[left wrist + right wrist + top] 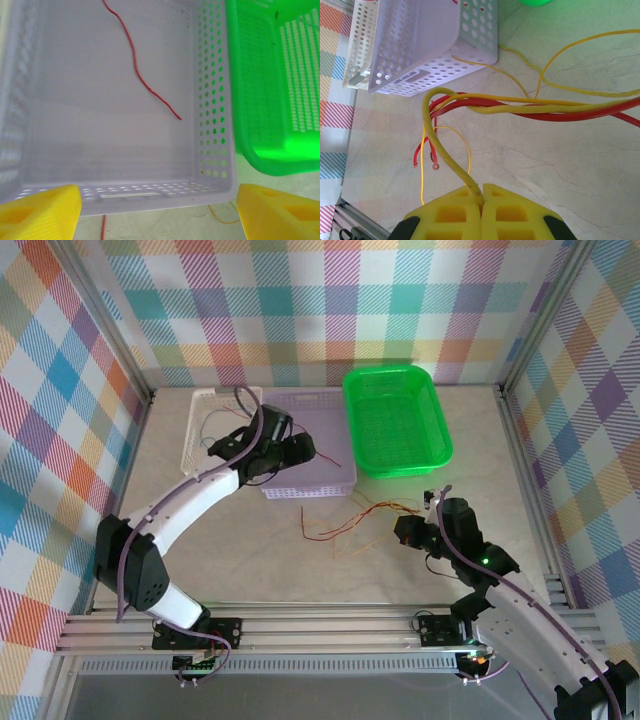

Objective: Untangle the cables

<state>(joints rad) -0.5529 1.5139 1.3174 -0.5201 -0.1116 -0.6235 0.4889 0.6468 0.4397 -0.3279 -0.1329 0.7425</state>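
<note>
I should keep moving my left gripper to the end of the lavender basket's red cable, which sticks out over the white tray (212, 424), until its fingers are around that end.
Red and yellow cables (352, 520) lie tangled on the table in front of the lavender basket (340, 480). My right gripper (481, 192) is shut on the end of a yellow cable (440, 145), which loops up over a bundle of red cables (545, 112). From above, the right gripper (405, 530) sits at the right end of the tangle. My left gripper (160, 215) hangs open above the near wall of the lavender basket (150, 197). One red cable (145, 82) lies loose on the basket floor.
A green basket (395, 420) stands right of the lavender one, touching it. A white tray (215, 400) at the back left holds thin wires. Checkered walls enclose the table on three sides. An aluminium rail (320, 625) runs along the near edge.
</note>
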